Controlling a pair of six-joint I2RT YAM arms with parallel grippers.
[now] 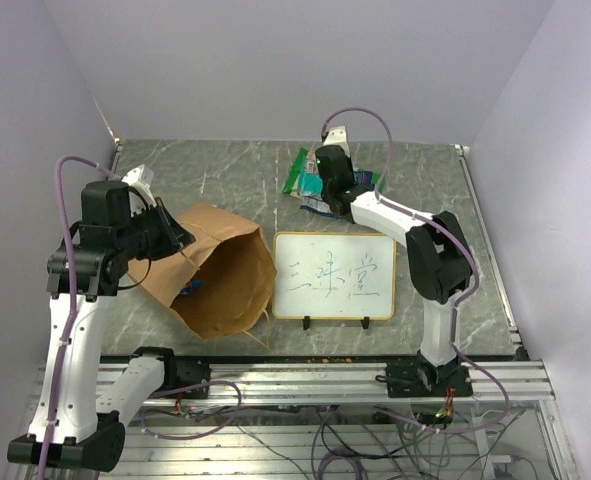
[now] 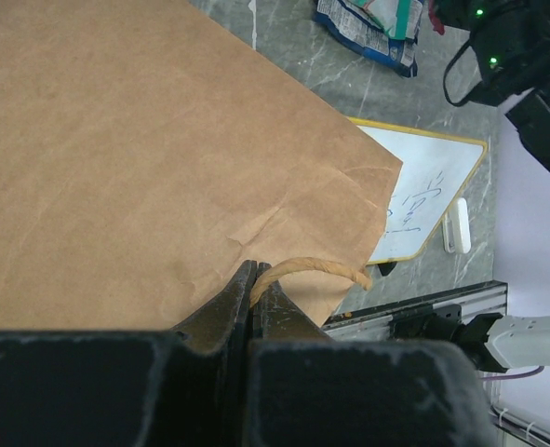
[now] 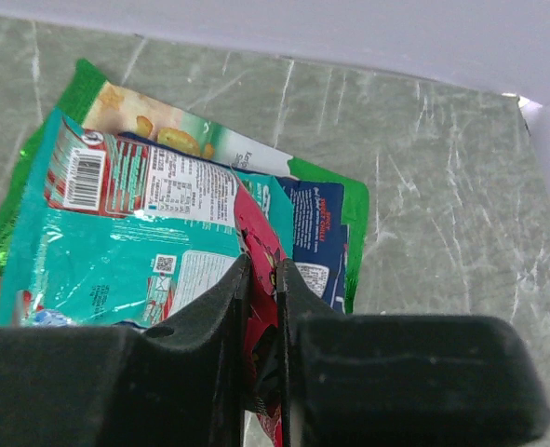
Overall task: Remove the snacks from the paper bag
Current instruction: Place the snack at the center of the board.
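Observation:
The red packet (image 3: 258,231) is hanging over the teal packet and is clear of the paper bag. My right gripper should keep going down until it reaches the snack pile (image 3: 195,237), and then let go.
The brown paper bag (image 1: 218,272) lies on its side at the left, mouth toward the front. A blue packet (image 1: 193,288) shows inside it. My left gripper (image 1: 173,232) is shut on the bag's string handle (image 2: 314,267), with the bag (image 2: 144,158) filling the left wrist view. My right gripper (image 1: 325,190) is over the snack pile (image 1: 320,180) at the back. It is shut on a red packet (image 3: 261,247) above a teal packet (image 3: 116,251), a dark blue wrapper (image 3: 316,228) and a green chip bag (image 3: 163,126).
A framed whiteboard (image 1: 334,277) with writing lies flat at the front centre, right of the bag, its small feet sticking out at the front edge. It also shows in the left wrist view (image 2: 423,200). The snack pile shows at the top of that view (image 2: 372,23). A metal rail (image 1: 305,380) runs along the front.

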